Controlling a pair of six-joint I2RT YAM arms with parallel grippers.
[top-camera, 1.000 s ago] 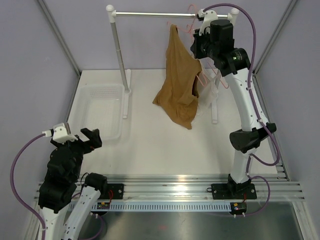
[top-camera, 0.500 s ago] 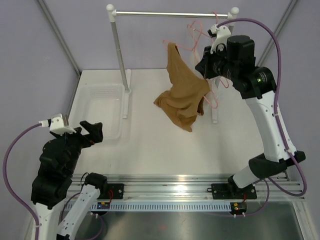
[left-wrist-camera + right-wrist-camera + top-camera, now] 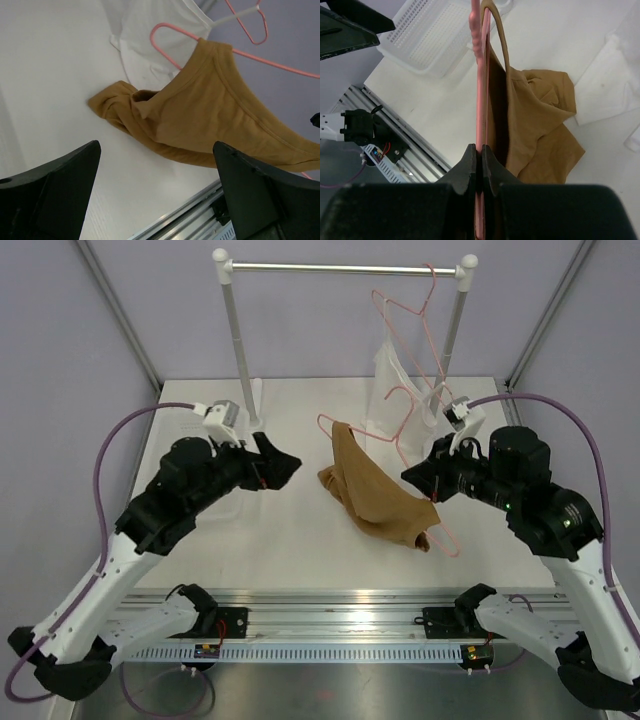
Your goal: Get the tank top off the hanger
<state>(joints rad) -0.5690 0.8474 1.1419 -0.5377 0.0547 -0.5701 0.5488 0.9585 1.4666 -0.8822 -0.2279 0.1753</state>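
Observation:
The tank top (image 3: 376, 496) will slide off and sag into folds when the robot pulls it, because the strap hangs loosely near the hanger's rounded end (image 3: 322, 421).
The caramel-tan tank top (image 3: 375, 495) hangs from a pink wire hanger (image 3: 446, 536) and sags onto the table at centre. My right gripper (image 3: 415, 477) is shut on the hanger wire and holds it low over the table, clear of the rail. In the right wrist view the gripper (image 3: 481, 150) pinches the hanger (image 3: 479, 75), with a strap and the tank top (image 3: 535, 115) just to its right. My left gripper (image 3: 285, 465) is open and empty, left of the top. In the left wrist view it (image 3: 155, 155) faces the tank top (image 3: 210, 115) and hanger (image 3: 165, 26).
A clothes rack with a rail (image 3: 340, 268) and a left post (image 3: 240, 350) stands at the back. One more pink hanger (image 3: 425, 310) and a white sheer garment (image 3: 385, 390) hang at its right end. A white basket (image 3: 430, 35) sits at left, mostly behind my left arm.
My right arm has pulled the hanger with the tank top off the rail and down toward the near table. My left arm has risen and reached toward the centre.

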